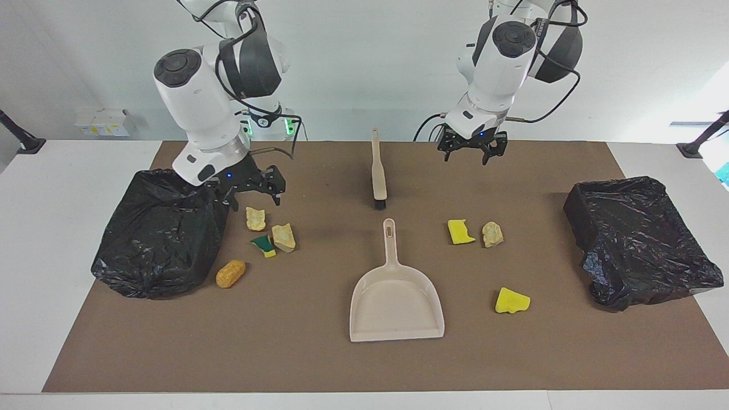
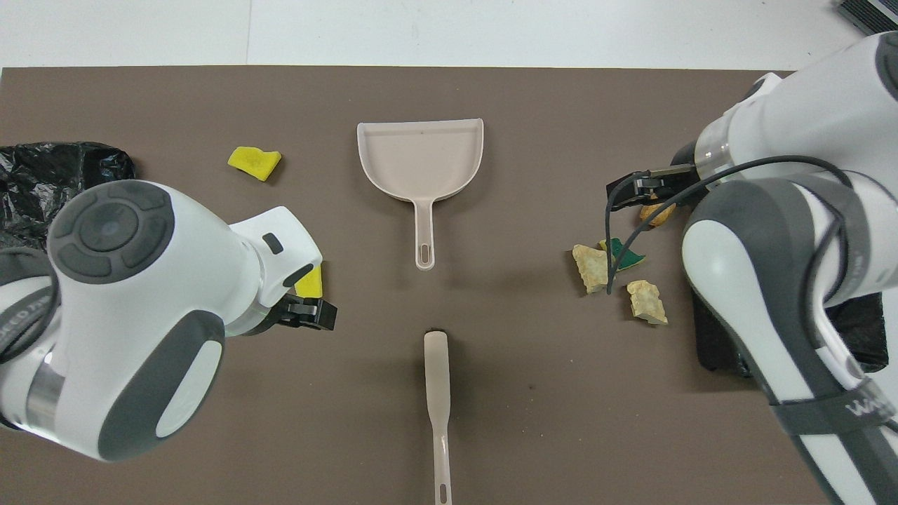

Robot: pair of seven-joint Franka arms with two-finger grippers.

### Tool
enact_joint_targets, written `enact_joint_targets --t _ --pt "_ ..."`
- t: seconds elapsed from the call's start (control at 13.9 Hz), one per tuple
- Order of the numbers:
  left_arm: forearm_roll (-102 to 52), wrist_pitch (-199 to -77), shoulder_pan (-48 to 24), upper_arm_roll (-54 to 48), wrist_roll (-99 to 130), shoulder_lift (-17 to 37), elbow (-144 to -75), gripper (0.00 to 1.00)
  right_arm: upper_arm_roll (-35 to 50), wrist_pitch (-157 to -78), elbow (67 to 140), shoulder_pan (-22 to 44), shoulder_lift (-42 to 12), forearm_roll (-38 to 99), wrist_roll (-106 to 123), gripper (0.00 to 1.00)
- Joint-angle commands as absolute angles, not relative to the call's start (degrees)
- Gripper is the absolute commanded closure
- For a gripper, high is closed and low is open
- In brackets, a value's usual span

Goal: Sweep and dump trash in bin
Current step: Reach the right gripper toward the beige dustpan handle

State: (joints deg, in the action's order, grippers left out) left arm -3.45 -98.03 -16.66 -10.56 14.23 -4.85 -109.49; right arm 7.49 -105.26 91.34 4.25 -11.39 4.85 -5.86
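Note:
The beige dustpan's handle (image 2: 424,245) is clear of the trash, so my right gripper goes on moving over to it, fingers open, until they straddle its slim shaft (image 2: 423,220).
Trash lies in two groups on the brown mat. Two beige chunks (image 1: 256,218) (image 1: 283,237), a green-and-yellow sponge bit (image 1: 263,245) and an orange-brown lump (image 1: 230,273) lie beside the black-bagged bin (image 1: 162,230) at the right arm's end. Two yellow sponge bits (image 1: 460,232) (image 1: 512,300) and a beige chunk (image 1: 492,234) lie toward the other bin (image 1: 641,239). The beige dustpan (image 1: 397,296) and brush (image 1: 378,171) lie mid-table. My right gripper (image 1: 254,202) hangs open over the beige chunks. My left gripper (image 1: 467,158) hangs open over the mat between brush and yellow sponge.
The brown mat (image 1: 319,364) covers most of the white table. In the overhead view the left arm (image 2: 133,308) hides a sponge bit and a beige chunk, and the right arm (image 2: 779,231) covers much of its bin.

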Motion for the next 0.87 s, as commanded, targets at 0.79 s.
enact_joint_targets --t 0.79 --pt "-5.9 -120.2 -43.8 -9.6 45.4 -8.2 -131.9 0.0 7.7 -125.9 90.1 17.6 -25.6 8.4 -25.1 0.0"
